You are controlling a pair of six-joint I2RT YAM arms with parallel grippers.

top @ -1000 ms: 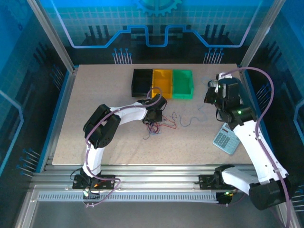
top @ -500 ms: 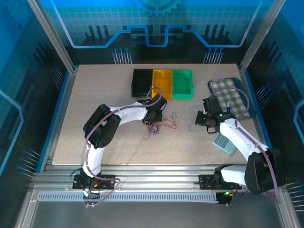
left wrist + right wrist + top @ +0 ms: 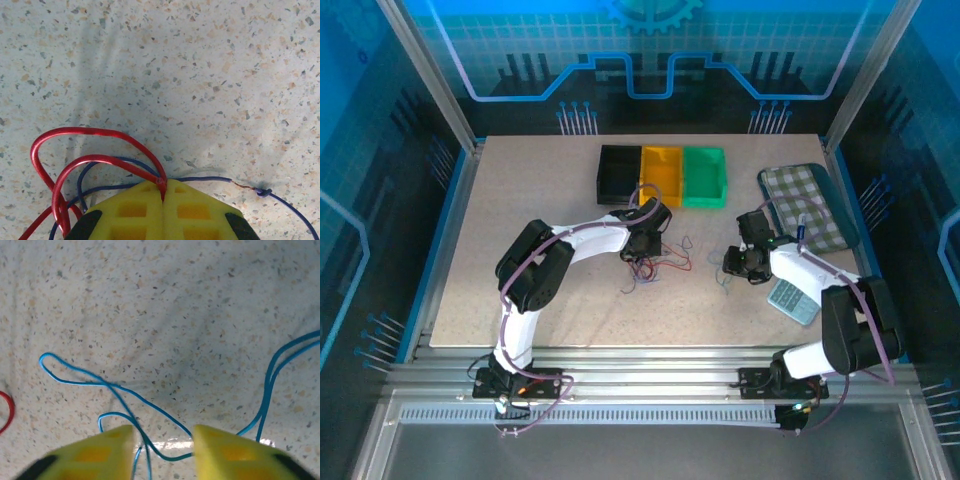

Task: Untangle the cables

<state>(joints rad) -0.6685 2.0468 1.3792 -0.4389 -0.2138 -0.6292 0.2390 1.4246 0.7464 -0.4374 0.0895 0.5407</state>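
My right gripper is to work on the blue wire, since the wire lies in loose loops clear of the tangle (image 3: 102, 383). It should gather its crossing pieces (image 3: 144, 438) and carry them to the green bin.
The cables lie mid-table: a tangle of red and dark wires (image 3: 645, 268) and, to its right, a separate thin blue wire (image 3: 722, 285). My left gripper (image 3: 646, 240) sits low over the tangle. In the left wrist view it (image 3: 164, 187) is shut on the red cable (image 3: 95, 132), which loops out to the left, while a blue-purple wire (image 3: 210, 179) passes under the tips. My right gripper (image 3: 732, 262) is down at the blue wire. In the right wrist view it (image 3: 162, 442) is open, with the blue cable (image 3: 120, 395) curling between its yellow fingers (image 3: 100, 452).
Black (image 3: 619, 173), yellow (image 3: 661, 175) and green (image 3: 704, 176) bins stand in a row at the back. A checked cloth (image 3: 807, 205) lies at the back right, and a calculator (image 3: 790, 298) sits in the bend of my right arm.
My right arm has swung down and left from a raised pose to the blue wire on the table, and its jaws have opened. The left gripper has held still on the red cable.
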